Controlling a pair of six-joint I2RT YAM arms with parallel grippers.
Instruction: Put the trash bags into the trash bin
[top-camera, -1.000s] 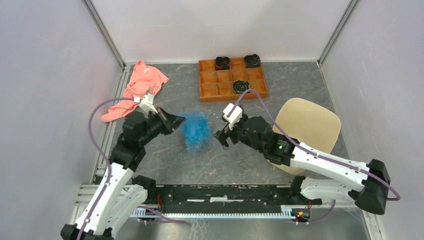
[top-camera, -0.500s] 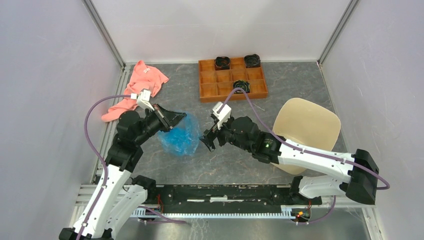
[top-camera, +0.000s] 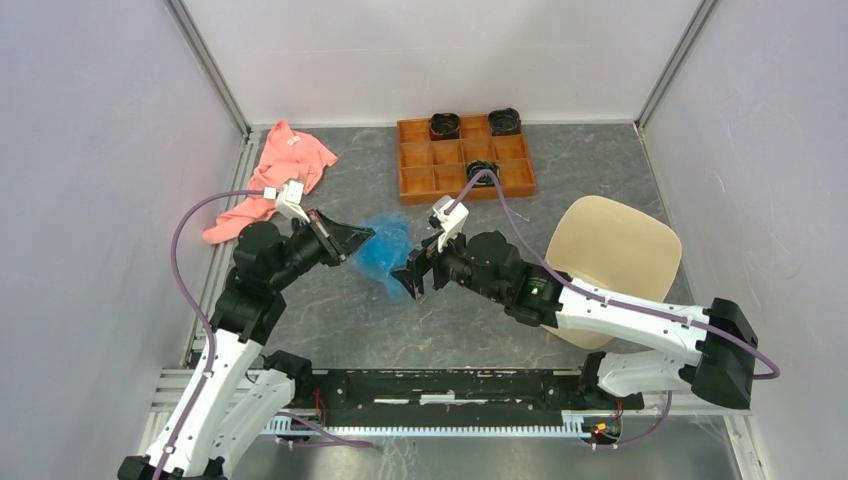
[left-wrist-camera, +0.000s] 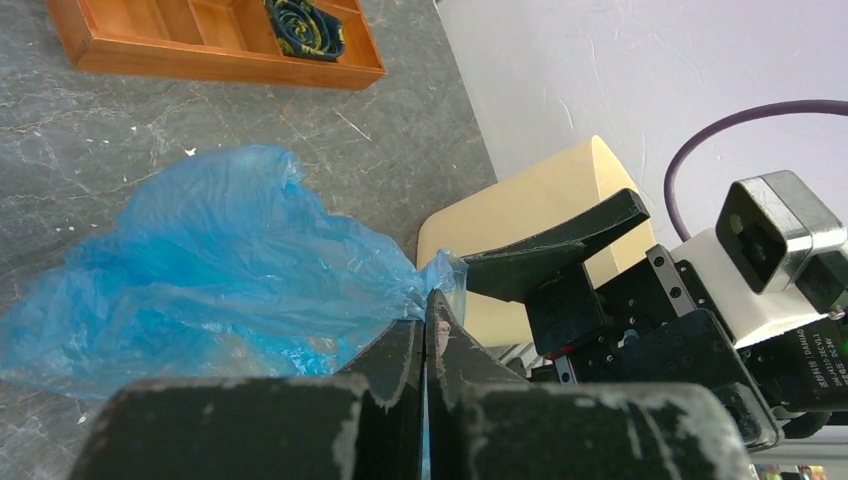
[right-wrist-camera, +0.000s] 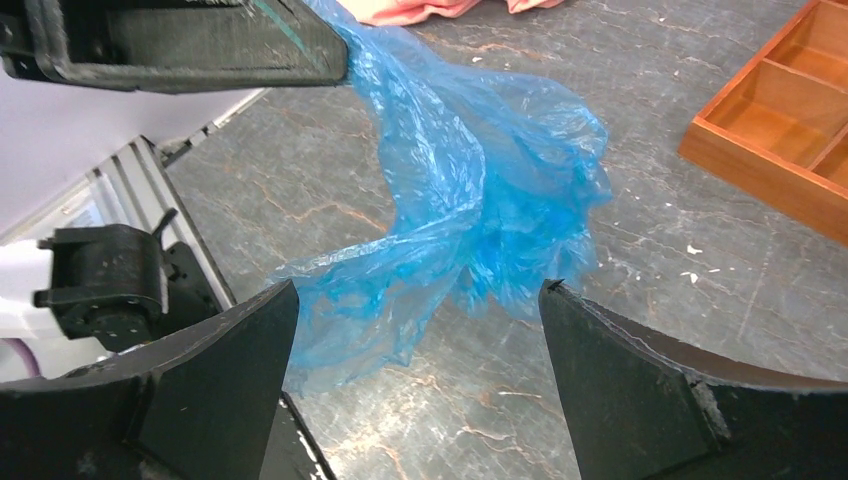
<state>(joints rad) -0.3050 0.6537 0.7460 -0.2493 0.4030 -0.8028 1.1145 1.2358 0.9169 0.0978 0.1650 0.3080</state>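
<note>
The light-blue film trash bag (top-camera: 384, 250) is hanging in thin, bunched folds (right-wrist-camera: 475, 205), so I expect it to puff out wide when the robot lifts it.
The light-blue film trash bag (top-camera: 384, 252) hangs crumpled over the table's middle. My left gripper (top-camera: 366, 236) is shut on its upper edge; in the left wrist view the bag (left-wrist-camera: 220, 270) spreads left from the pinched jaws (left-wrist-camera: 428, 296). My right gripper (top-camera: 408, 281) is open just right of the bag's lower end; in the right wrist view the bag (right-wrist-camera: 470, 210) hangs ahead of my open fingertips (right-wrist-camera: 420, 300), apart from both. The beige trash bin (top-camera: 612, 262) lies at the right, partly behind my right arm, and shows in the left wrist view (left-wrist-camera: 510, 230).
An orange-brown compartment tray (top-camera: 464, 158) with dark coiled items stands at the back centre, also in the right wrist view (right-wrist-camera: 780, 120). A salmon-pink cloth (top-camera: 272, 178) lies at the back left. White walls enclose the grey table.
The bag hung swung to the left half a second ago; now it has swung back to the right. My right gripper has moved left and closed in on the bag's lower end.
</note>
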